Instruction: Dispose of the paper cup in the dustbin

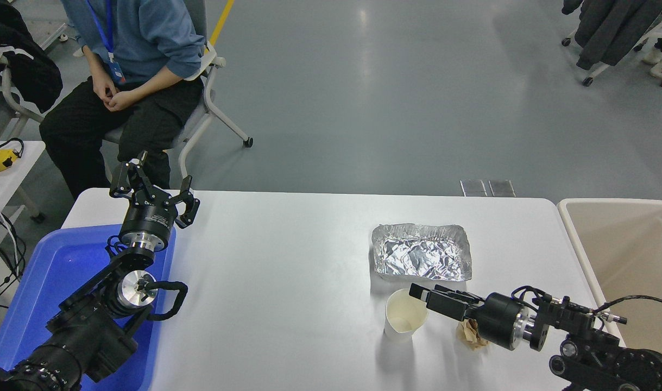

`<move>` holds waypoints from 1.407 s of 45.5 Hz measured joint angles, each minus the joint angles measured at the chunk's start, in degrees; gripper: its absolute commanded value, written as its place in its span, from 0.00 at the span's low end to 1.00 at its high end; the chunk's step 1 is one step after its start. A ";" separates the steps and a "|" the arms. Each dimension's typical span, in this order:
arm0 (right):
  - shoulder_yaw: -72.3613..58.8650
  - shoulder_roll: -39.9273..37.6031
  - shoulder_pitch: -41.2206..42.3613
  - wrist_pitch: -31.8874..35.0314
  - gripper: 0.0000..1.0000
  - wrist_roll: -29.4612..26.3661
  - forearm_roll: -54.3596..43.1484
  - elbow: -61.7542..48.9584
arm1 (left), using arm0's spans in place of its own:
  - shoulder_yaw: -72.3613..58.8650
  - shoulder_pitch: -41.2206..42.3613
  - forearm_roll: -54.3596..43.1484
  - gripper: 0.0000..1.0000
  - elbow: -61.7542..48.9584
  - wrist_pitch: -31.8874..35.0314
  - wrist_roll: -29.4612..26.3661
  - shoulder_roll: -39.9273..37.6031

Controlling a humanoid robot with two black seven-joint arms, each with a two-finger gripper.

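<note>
The white paper cup (pixel 400 323) will come up empty and stay spill-free when I lift and tip it, because the cup's opening (pixel 406 310) shows a plain pale inside.
The white paper cup (pixel 402 320) stands upright on the white table (pixel 287 260), near the front edge and just in front of the foil tray. My right gripper (pixel 426 298) reaches in low from the right. It is open, and its fingertips (pixel 417 291) are at the cup's upper right rim. I cannot tell whether they touch it. The beige dustbin (pixel 618 255) stands off the table's right end, open at the top. My left gripper (pixel 152 194) is parked open at the table's far left, above the blue tray.
A crumpled silver foil tray (pixel 421 252) lies just behind the cup. A crumpled brown paper ball (pixel 470 332) lies under my right wrist. A blue plastic tray (pixel 48 282) sits at the left. A person sits on a chair (pixel 130 81) beyond the far left corner.
</note>
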 measured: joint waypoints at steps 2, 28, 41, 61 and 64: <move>-0.05 0.31 -0.11 -0.10 0.89 0.10 -0.07 -0.15 | 0.00 0.00 0.00 1.00 0.00 0.01 0.00 0.00; -3.11 6.28 0.36 -1.79 0.59 1.10 -1.25 -7.54 | 0.00 0.00 0.01 1.00 0.00 0.04 -0.01 0.00; -4.60 7.23 0.89 -2.27 0.00 1.19 -1.57 -9.20 | 0.00 0.00 0.01 1.00 0.00 0.04 -0.01 0.00; -5.81 5.93 1.90 -2.04 0.00 1.13 -1.50 -8.24 | 0.00 0.00 0.01 1.00 0.00 0.04 -0.01 0.00; -5.88 4.89 2.29 -1.98 0.00 1.12 -1.26 -7.07 | 0.00 0.00 0.01 1.00 0.00 0.04 0.00 0.00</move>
